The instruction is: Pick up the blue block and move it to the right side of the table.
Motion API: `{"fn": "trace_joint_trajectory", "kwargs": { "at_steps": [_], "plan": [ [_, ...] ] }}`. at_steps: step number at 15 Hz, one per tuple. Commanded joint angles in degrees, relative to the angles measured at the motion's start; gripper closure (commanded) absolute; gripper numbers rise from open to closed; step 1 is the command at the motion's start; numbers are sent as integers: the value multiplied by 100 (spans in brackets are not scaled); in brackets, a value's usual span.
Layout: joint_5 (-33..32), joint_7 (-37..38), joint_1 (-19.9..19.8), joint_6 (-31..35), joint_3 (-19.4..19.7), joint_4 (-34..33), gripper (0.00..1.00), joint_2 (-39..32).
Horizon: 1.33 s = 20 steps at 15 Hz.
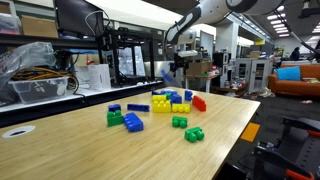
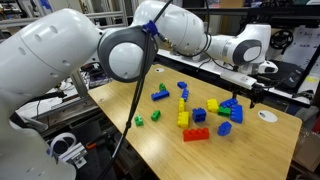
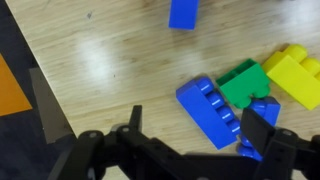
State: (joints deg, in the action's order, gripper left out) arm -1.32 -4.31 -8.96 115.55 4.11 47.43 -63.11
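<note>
My gripper should move back toward the small blue block [image 3: 184,13] that lies alone, because my gripper is hovering beyond that block, over the bigger blue brick [image 3: 208,112] against the green brick.
My gripper [image 3: 197,125] is open and empty, hovering well above a cluster of bricks near the far edge of the table [image 1: 60,150]. It also shows in both exterior views [image 1: 178,70] [image 2: 255,97]. A bigger blue brick [image 3: 208,110] lies below its fingers. A green brick [image 3: 240,82] touches that brick, with a yellow brick beyond the green one. A small blue piece [image 3: 262,110] is partly hidden by one finger. A small chunky blue block [image 3: 183,13] lies alone, farther from the jaws. I cannot tell which exterior-view blue brick it is.
Green [image 1: 115,118], yellow [image 1: 160,104], red [image 1: 198,102] and other blue bricks [image 1: 133,122] are scattered across the table's middle. A long dark-blue bar [image 1: 138,107] lies among them. A white ring [image 2: 267,114] sits near the table edge. A bin [image 1: 40,85] and shelves stand beyond it.
</note>
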Motion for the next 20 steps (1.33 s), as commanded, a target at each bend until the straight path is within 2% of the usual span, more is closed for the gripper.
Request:
{"fn": "trace_joint_trajectory", "kwargs": {
  "at_steps": [1,9,16,20],
  "plan": [
    [-57,207,82,520,82,975,0,614],
    [-179,171,228,1230,77,3031,0,1745],
    [-268,159,272,1949,69,5092,0,2849],
    [-237,55,267,2178,9,5979,0,3288]
  ]
}}
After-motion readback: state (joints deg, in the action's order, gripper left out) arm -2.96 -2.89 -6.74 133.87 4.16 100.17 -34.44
